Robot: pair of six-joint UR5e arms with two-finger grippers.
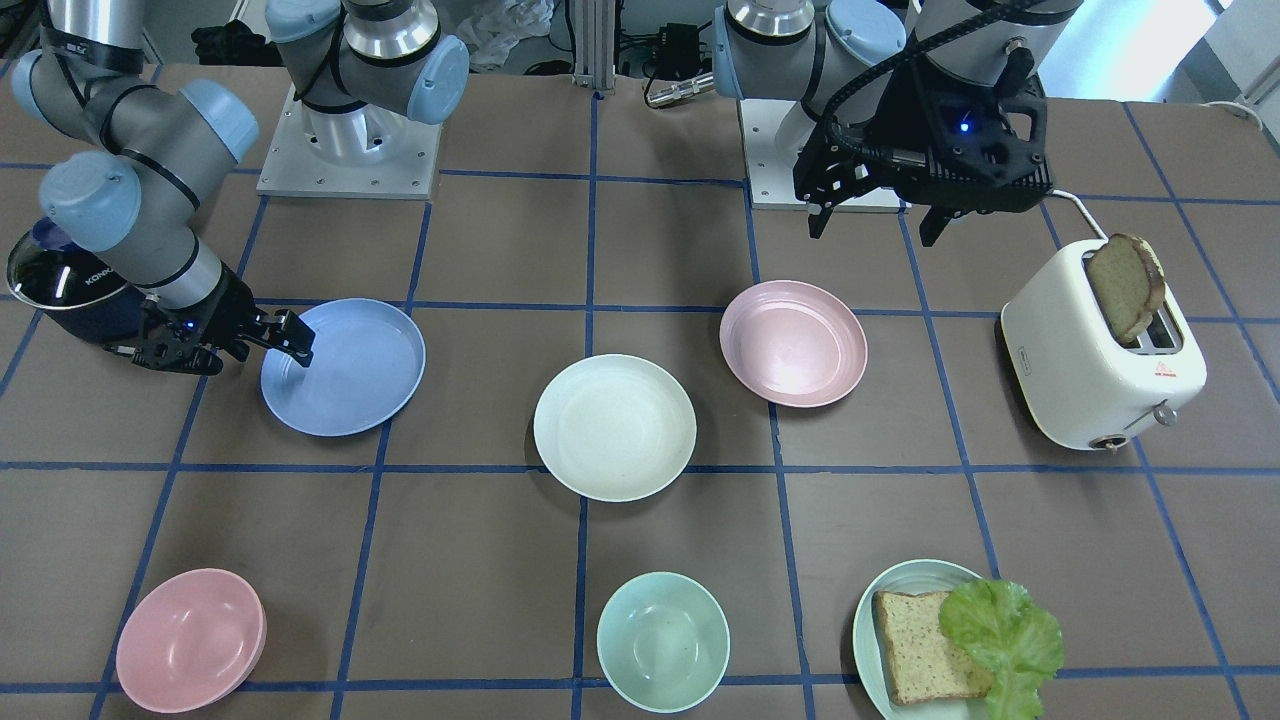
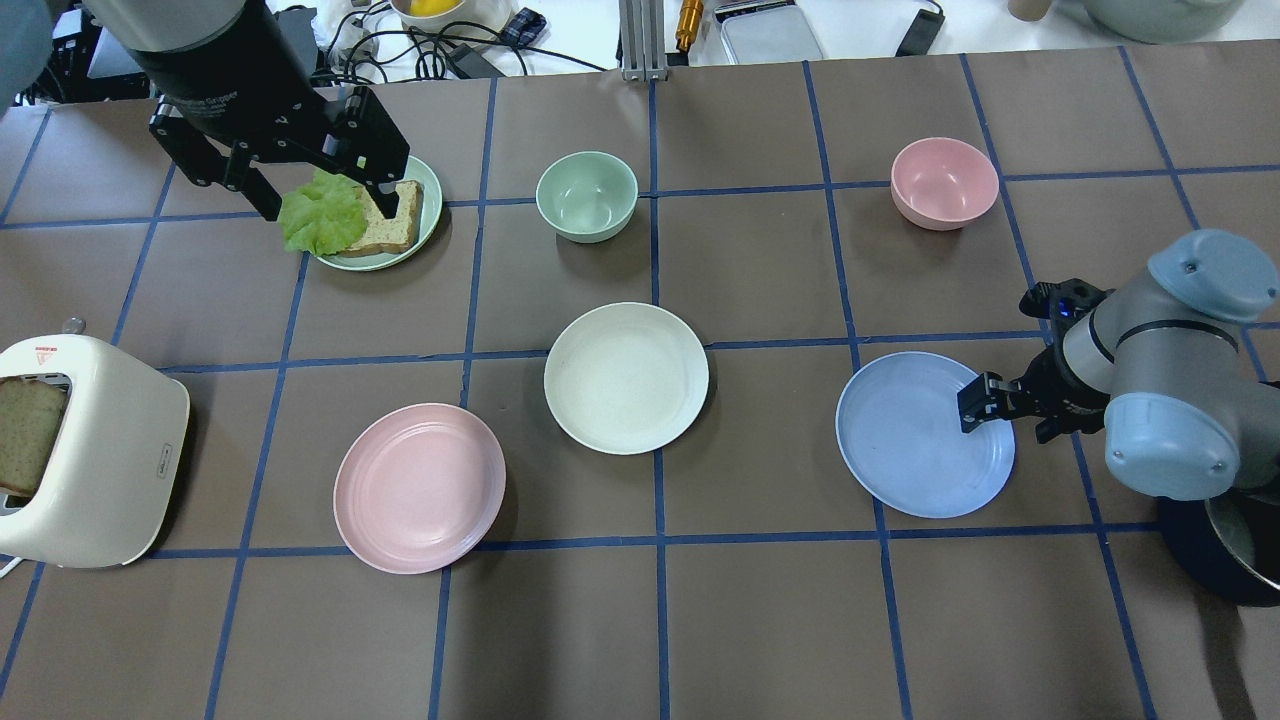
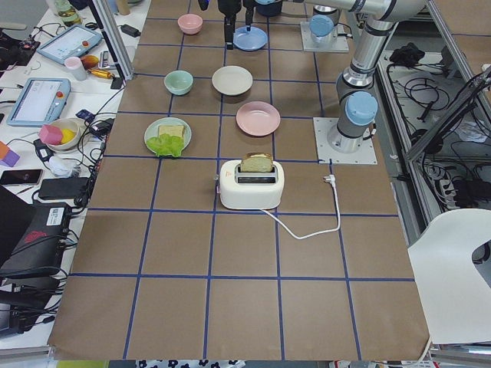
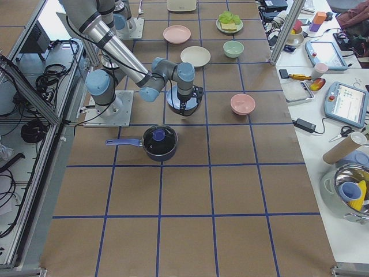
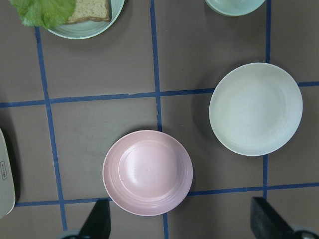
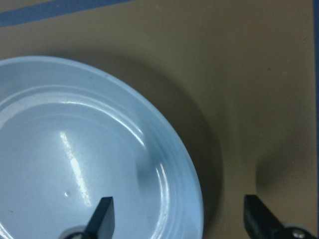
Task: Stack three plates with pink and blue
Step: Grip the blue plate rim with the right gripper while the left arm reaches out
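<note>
The light blue plate should nest and hide almost all of the pale pink plate when the robot stacks it, because the two plates' round rims are the same size.
The light blue plate lies flat on the table. My right gripper is open and low at its rim. In the right wrist view, one finger is over the plate and the other is outside it. The cream-white plate lies at the table's middle. The pale pink plate lies apart from it. My left gripper is open, empty and high above the table. Its wrist view looks down on the pink plate and the cream plate.
A white toaster holds a bread slice. A pale green plate carries bread and lettuce. A mint bowl and a pink bowl stand at the operators' side. A dark pot sits under the right arm.
</note>
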